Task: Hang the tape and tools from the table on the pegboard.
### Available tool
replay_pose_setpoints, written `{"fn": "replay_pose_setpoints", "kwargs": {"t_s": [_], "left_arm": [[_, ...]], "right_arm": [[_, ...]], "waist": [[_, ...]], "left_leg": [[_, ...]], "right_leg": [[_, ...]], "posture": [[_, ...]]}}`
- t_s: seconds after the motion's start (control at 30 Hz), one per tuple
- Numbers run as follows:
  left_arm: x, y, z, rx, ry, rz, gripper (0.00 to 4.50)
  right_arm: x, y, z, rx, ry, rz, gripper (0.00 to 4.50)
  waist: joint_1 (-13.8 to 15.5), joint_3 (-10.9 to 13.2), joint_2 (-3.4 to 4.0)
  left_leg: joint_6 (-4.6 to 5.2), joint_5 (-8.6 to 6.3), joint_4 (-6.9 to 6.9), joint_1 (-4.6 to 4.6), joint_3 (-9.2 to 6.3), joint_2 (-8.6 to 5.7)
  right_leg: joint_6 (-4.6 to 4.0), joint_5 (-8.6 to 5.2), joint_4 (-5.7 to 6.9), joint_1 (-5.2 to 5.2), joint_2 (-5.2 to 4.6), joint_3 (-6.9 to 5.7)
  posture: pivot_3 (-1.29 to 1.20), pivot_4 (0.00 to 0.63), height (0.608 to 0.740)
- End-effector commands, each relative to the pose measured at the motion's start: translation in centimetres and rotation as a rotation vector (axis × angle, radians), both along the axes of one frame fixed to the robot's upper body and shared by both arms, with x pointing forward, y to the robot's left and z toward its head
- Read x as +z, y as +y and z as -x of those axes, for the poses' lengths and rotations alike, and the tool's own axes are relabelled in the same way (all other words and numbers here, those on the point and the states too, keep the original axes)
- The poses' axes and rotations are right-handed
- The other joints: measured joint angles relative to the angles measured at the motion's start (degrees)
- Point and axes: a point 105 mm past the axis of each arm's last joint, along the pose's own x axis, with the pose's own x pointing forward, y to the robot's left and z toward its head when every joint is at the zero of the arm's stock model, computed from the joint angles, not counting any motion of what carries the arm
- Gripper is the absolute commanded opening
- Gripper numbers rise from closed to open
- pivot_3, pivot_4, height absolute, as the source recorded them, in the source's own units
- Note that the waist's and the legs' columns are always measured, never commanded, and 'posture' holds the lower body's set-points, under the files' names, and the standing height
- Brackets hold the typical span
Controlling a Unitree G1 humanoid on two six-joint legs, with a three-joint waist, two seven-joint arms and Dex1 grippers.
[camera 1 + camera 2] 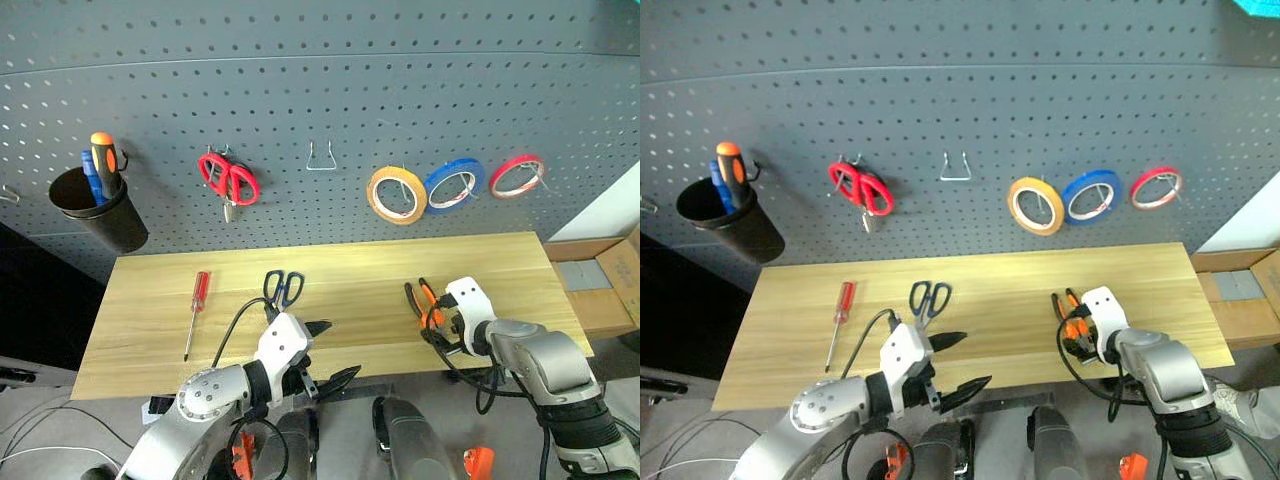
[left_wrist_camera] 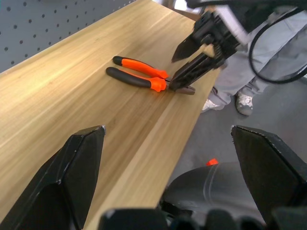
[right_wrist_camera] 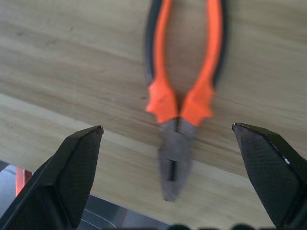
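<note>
The pliers lie lengthwise midway between the open fingers of the robot's right gripper, so it should keep lowering toward the pliers' handles until the fingers can close around them.
The yellow tape hangs on the pegboard, beside a blue and a red ring. On the table lie the red-handled screwdriver, the dark-handled scissors and the orange-and-black pliers. My right gripper hovers open just over the pliers, a finger on each side of the metal head, which points toward the table's front edge. My left gripper stands open at the front edge below the scissors, holding nothing. In the left wrist view the pliers lie under the right gripper.
Red-handled scissors and a bare metal hook are on the pegboard. A black cup with tools hangs at its left. Cardboard boxes stand to the right of the table.
</note>
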Motion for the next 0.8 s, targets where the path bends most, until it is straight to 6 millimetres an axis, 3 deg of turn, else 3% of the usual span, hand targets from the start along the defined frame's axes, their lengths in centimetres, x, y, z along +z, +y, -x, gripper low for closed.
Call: {"fn": "replay_pose_setpoints", "kwargs": {"t_s": [0.03, 0.23, 0.53, 0.77, 0.8], "left_arm": [[1.4, -0.5, 0.6, -0.003, -0.023, 0.042, 4.5], [1.5, -0.4, 0.8, 0.022, -0.012, 0.046, 4.5], [1.7, -0.1, 0.4, 0.049, -0.017, 0.041, 4.5], [1.7, 0.2, 0.4, 0.067, -0.021, 0.037, 4.5], [1.7, 0.2, 0.4, 0.07, -0.02, 0.037, 4.5]], "right_arm": [[0.5, 0.0, -0.8, -0.016, -0.032, 0.034, 4.49], [0.2, -1.2, -1.9, -0.098, -0.047, 0.09, 4.49], [0.4, 0.0, -3.6, -0.107, -0.061, 0.057, 4.49], [-1.1, -0.5, -3.2, -0.124, 0.044, 0.095, 4.49], [-1.3, -0.6, -3.1, -0.123, 0.059, 0.112, 4.11]], "waist": [[0.01, 0.33, 0.02], [0.07, 1.17, -0.12], [0.04, 1.81, -0.04], [0.14, 2.21, -0.12], [0.15, 2.22, -0.13]], "left_leg": [[0.0, 0.0, 0.0, -0.01, 0.0, -0.01], [0.0, 0.0, -0.06, -0.06, -0.07, -0.03], [0.0, -0.01, -0.11, -0.09, -0.07, -0.03], [-0.01, -0.01, -0.17, -0.12, -0.11, -0.03], [-0.01, -0.01, -0.16, -0.13, -0.1, -0.04]], "right_leg": [[0.01, 0.0, -0.01, 0.0, 0.0, 0.0], [0.02, 0.0, -0.03, -0.04, 0.0, -0.07], [0.03, -0.01, -0.06, -0.09, 0.01, -0.07], [0.04, -0.02, -0.12, -0.12, 0.01, -0.1], [0.04, -0.02, -0.14, -0.11, 0.0, -0.09]], "posture": [[-0.08, 0.371, 0.74], [-0.07, 0.378, 0.74], [-0.06, 0.385, 0.74], [-0.05, 0.386, 0.74], [-0.05, 0.386, 0.74]]}}
